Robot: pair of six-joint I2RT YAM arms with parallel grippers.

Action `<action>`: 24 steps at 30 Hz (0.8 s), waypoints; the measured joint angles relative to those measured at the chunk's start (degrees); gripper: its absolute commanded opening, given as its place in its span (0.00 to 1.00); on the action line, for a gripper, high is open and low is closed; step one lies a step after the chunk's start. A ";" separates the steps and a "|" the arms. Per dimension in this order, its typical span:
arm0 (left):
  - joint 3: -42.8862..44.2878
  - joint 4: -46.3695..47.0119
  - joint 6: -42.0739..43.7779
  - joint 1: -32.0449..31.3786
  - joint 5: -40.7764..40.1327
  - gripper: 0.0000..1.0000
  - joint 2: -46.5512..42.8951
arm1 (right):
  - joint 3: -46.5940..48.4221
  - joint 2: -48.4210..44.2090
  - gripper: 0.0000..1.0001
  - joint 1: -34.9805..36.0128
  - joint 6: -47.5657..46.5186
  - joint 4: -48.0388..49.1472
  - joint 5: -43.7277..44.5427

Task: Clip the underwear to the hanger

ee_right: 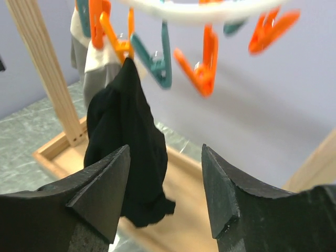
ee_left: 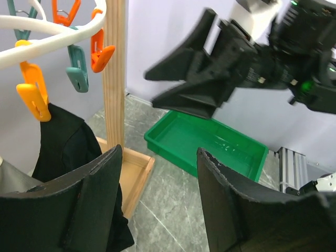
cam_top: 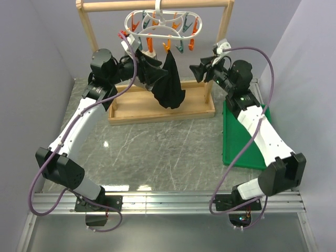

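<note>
My right gripper should pinch the empty orange peg (cam_top: 191,45) past the teal peg, since that orange peg faces it and the underwear hangs only by its corner (cam_top: 168,53).
The black underwear (cam_top: 169,81) hangs by one corner from an orange peg (cam_top: 167,46) of the white oval hanger (cam_top: 160,23), which hooks on the wooden rack's top bar. The underwear also shows in the right wrist view (ee_right: 126,136) and the left wrist view (ee_left: 68,152). My left gripper (cam_top: 150,71) is open and empty just left of the underwear. My right gripper (cam_top: 198,72) is open and empty, a short way right of it. The hanger's rim and pegs show at the top of the left wrist view (ee_left: 47,23).
The tall wooden rack (cam_top: 227,31) stands on a tray-like wooden base (cam_top: 157,113) at the back. A green tray (cam_top: 239,142) lies at the right under my right arm. A grey-beige garment (ee_right: 86,58) hangs behind the underwear.
</note>
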 measured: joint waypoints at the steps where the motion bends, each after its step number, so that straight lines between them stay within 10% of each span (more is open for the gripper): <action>1: 0.04 0.33 0.11 -0.04 0.37 0.63 0.20 | 1.36 1.44 0.65 -0.37 -0.66 0.68 -1.03; 12: 0.28 5.57 -0.85 -0.61 2.78 0.63 1.97 | 13.09 13.60 0.65 -1.07 -6.14 5.22 -6.62; 24: 2.01 8.41 -5.99 -0.61 2.21 0.57 2.62 | 15.85 17.07 0.20 -1.05 -7.52 8.33 -8.04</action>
